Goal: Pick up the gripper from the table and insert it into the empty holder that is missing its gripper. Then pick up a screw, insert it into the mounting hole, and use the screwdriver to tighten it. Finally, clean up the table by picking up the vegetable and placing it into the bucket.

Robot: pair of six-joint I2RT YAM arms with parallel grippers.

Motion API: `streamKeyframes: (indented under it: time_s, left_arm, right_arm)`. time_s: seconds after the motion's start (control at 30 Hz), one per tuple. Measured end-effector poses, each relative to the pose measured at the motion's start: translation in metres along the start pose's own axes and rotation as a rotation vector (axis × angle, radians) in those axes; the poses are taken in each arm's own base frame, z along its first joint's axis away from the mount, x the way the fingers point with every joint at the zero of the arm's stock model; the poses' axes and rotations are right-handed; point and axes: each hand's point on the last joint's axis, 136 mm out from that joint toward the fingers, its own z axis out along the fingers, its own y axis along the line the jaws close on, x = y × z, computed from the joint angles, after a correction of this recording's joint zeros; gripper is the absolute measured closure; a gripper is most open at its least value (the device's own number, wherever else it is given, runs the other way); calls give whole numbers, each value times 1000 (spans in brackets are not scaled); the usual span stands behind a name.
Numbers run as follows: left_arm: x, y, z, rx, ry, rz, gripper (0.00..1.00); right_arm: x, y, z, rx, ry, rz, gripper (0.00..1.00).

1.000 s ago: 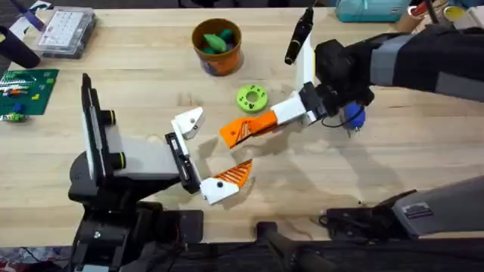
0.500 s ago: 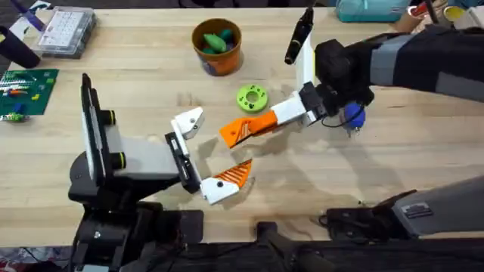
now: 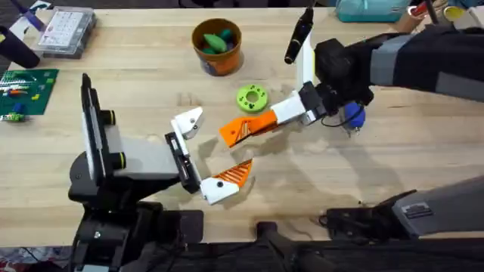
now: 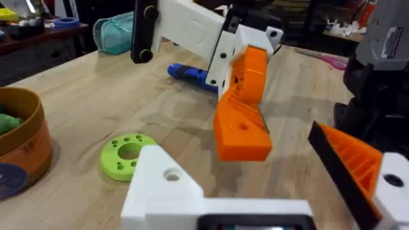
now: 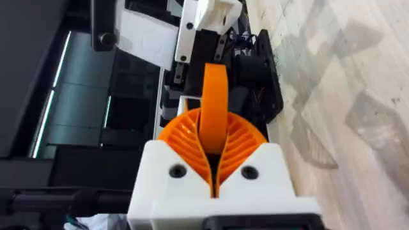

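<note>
The white holder's round hole (image 4: 172,174) is open. The orange gripper (image 4: 243,126) will slide behind the hole and show through it when I push that gripper in.
My right gripper (image 3: 253,127) is shut on the small orange wedge (image 3: 232,134), holding it above the table between the green ring and my left arm's fingers. In the right wrist view the orange wedge (image 5: 214,105) stands pinched between the two ribbed pads. The left wrist view shows the same piece (image 4: 241,124) hanging just beyond the empty white holder (image 4: 167,185). My left gripper (image 3: 210,151) is open, with the holder (image 3: 187,121) on one jaw and an orange finger (image 3: 229,180) on the other. The blue screwdriver (image 3: 353,115) lies under my right wrist. The green vegetable (image 3: 252,98) lies inside the orange bucket (image 3: 217,47).
The black camera on my right wrist is at the back centre. A clear parts box (image 3: 66,30) and a green board (image 3: 23,91) sit at the far left. Darker green toy pieces lie inside the bucket. Bare wood spreads in front of my right arm.
</note>
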Motion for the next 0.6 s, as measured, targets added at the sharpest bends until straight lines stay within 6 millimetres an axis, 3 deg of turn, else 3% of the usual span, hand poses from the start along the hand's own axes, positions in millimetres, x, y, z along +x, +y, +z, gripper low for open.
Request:
streamKeyframes:
  time_s: [0.27, 0.43, 0.6]
  left_arm:
    - [0, 0, 0, 0, 0, 0, 13]
    - [0, 0, 0, 0, 0, 0, 13]
    - [0, 0, 0, -2, 0, 0, 13]
  right_arm:
    - [-9, -3, -7, 7, -31, 7, 979]
    - [-33, -4, -16, 19, -80, -59, 979]
    - [-65, 10, -17, 14, -117, -199, 979]
